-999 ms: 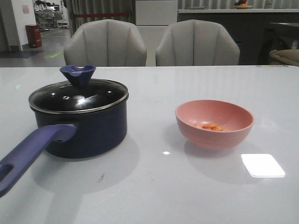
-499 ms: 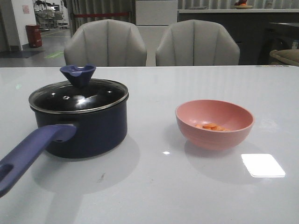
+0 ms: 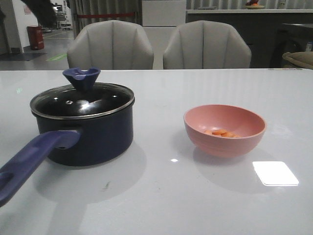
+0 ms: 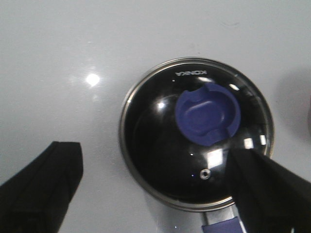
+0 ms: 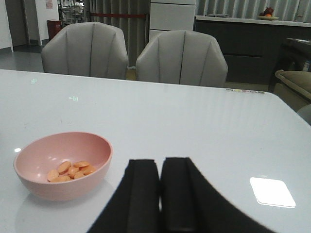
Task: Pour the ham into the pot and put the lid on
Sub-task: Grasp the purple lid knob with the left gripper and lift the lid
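Observation:
I see only plain black through the glass lid [image 3: 57,104], so I should expect the dark navy pot [image 3: 93,138] to be empty when I lift the lid.
The dark navy pot [image 3: 93,137] stands on the left of the white table, its long blue-purple handle [image 3: 29,161] pointing to the near left. The glass lid [image 3: 83,100] sits on it with its dark blue knob [image 3: 81,78] up. The ham lies in a pink bowl [image 3: 225,144] on the right. In the left wrist view my left gripper [image 4: 153,162] is open, high above the lid [image 4: 155,131] and knob [image 4: 206,114]. My right gripper [image 5: 159,162] is shut and empty, out of the front view.
Two grey chairs [image 3: 110,46] [image 3: 205,46] stand behind the table's far edge. A dark blurred part of my left arm [image 3: 44,11] shows at the top left of the front view. A bright light patch [image 3: 275,173] lies on the table near the bowl.
A dark blurred shape of my left arm has come into the top left corner of the front view. The pot, lid and bowl have not moved.

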{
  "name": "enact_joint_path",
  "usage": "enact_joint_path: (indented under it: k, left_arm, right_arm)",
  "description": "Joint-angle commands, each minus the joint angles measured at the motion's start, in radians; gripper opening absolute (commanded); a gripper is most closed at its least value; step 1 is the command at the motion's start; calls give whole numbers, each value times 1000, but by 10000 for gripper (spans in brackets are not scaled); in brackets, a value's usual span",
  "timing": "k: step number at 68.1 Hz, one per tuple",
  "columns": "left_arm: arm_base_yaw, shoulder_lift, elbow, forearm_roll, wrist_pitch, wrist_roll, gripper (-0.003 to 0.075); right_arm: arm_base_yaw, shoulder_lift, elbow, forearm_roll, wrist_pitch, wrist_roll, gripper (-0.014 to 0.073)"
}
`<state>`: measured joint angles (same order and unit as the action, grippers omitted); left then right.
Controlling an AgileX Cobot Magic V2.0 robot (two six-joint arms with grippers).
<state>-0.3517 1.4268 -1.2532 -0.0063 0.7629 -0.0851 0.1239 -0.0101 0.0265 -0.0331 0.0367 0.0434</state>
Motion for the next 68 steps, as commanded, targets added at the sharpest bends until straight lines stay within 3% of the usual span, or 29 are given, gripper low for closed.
enact_joint_path:
  k: [1,10,33,68]
  left_arm:
    - [-46,54,-110,50,1,-61,646]
    - [-93,159,-211,164,60,-159,646]
    - [-112,355,-434,138,260,-197,646]
    - [-112,431,-469,62,316,-197,628]
  right_arm:
    - [-8,-20,-4,-15,-86,-1,165]
    - [-8,-20,-4,-15,-86,-1,165]
    - [-6,-20,-4,-15,-86,-1,165]
    - [-6,-20,-4,-15,-86,-1,165]
